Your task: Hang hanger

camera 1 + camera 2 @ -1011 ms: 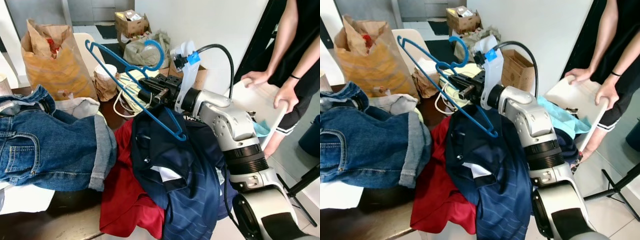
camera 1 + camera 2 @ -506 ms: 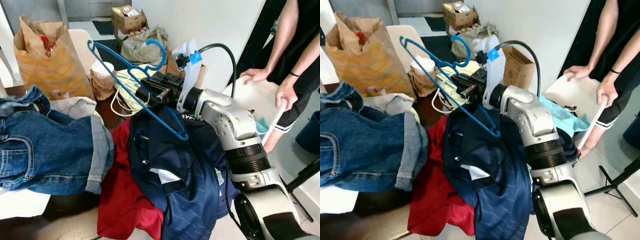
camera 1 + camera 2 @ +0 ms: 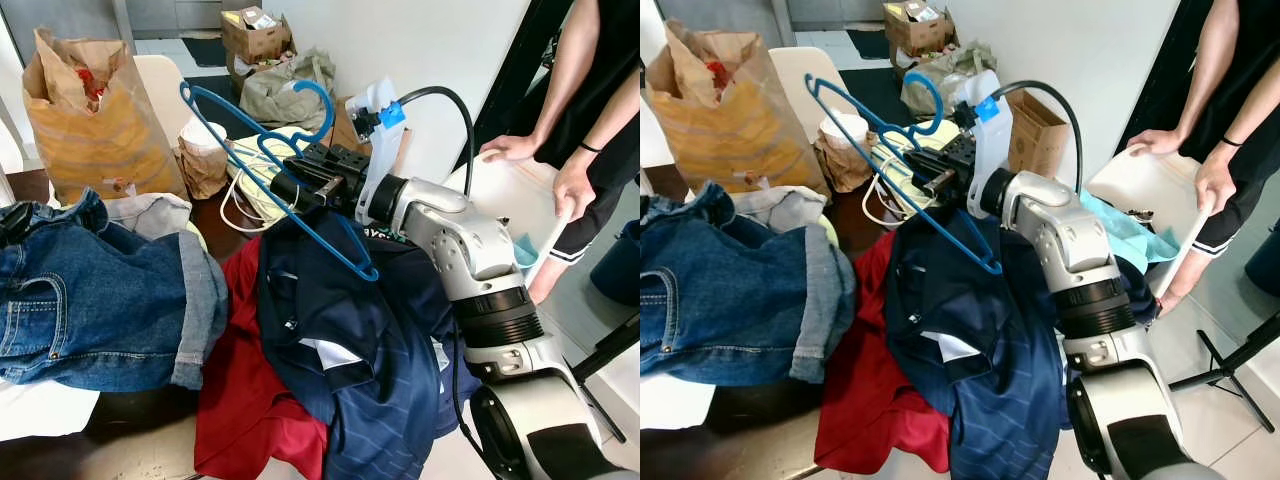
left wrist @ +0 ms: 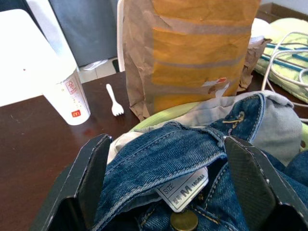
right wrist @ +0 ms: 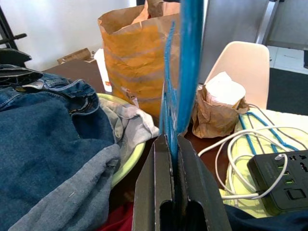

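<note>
The front of the blue jeans [image 4: 211, 192] will hang open when I raise the jeans' waistband, because the brass button [image 4: 184, 221] is away from its buttonhole.
A blue plastic hanger [image 3: 230, 142] is held up tilted above the table, with its hook [image 3: 933, 92] toward the far side. My right gripper [image 3: 285, 188] is shut on it near the neck. In the right wrist view the hanger [image 5: 190, 62] rises from between the closed fingers [image 5: 154, 192]. Under that arm lies a navy striped shirt [image 3: 350, 340] on a red garment [image 3: 250, 410]. My left gripper [image 4: 171, 187] is open, its fingers [image 4: 91, 178] on either side of the waistband of the blue jeans [image 4: 163, 159].
A person stands at the right with both hands on a white chair [image 3: 520, 200]. At the back of the dark table [image 4: 33, 144] are a brown paper bag [image 3: 95, 120], a paper cup [image 4: 67, 96], a white chair [image 3: 165, 85], and a power strip with cables [image 5: 284, 180].
The camera has shifted a little. The jeans' waistband at the left has bunched up and moved slightly. The hanger stays held in the same pose.
</note>
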Controlling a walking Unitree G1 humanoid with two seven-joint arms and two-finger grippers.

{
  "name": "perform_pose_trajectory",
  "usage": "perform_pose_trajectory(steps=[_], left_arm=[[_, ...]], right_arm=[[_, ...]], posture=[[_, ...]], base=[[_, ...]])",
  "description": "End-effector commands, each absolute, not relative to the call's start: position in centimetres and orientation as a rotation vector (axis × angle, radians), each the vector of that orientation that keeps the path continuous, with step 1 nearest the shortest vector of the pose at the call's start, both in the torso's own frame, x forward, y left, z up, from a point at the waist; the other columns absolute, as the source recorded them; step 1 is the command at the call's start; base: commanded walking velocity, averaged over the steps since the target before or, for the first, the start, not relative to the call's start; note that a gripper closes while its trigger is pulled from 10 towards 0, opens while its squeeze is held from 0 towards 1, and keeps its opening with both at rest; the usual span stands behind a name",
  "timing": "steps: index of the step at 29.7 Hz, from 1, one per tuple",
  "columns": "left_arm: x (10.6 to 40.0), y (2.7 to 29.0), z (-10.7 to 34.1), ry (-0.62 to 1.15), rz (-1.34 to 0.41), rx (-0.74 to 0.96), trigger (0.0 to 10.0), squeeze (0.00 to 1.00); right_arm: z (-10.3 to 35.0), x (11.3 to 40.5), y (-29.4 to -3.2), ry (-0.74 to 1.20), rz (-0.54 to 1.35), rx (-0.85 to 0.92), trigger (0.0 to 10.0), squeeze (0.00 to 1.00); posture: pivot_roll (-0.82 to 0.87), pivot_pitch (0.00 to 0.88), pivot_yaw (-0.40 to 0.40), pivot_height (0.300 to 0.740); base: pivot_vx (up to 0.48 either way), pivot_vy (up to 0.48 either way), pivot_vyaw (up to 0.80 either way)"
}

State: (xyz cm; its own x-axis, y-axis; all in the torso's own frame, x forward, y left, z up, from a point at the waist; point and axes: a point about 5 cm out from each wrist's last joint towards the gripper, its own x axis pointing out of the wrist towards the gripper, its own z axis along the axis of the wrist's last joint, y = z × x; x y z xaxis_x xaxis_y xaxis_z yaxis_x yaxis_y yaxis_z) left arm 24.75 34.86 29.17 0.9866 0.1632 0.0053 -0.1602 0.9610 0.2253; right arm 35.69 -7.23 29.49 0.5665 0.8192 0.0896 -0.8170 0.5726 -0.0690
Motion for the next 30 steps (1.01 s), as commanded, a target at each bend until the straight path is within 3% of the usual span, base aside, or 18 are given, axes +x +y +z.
perform_pose_trajectory(steps=[1, 19, 30], left_arm=[[23.9, 34.4, 31.1, 0.001, 0.147, 0.293, 10.0, 0.0], [21.3, 35.3, 31.2, 0.193, 0.23, 0.512, 10.0, 0.0], [21.4, 36.9, 30.4, 0.171, 0.32, 0.539, 10.0, 0.0]], right_arm=[[30.1, 35.6, -7.4, -0.133, 0.956, -0.037, 10.0, 0.0], [30.0, 35.6, -7.5, -0.133, 0.958, -0.042, 10.0, 0.0], [30.1, 35.5, -7.3, -0.138, 0.967, -0.041, 10.0, 0.0]], posture=[[0.0, 0.074, -0.103, 0.74], [0.0, 0.064, -0.103, 0.74], [-0.01, 0.056, -0.103, 0.74]], base=[[0.0, 0.0, 0.0], [0.0, 0.0, 0.0], [0.0, 0.0, 0.0]])
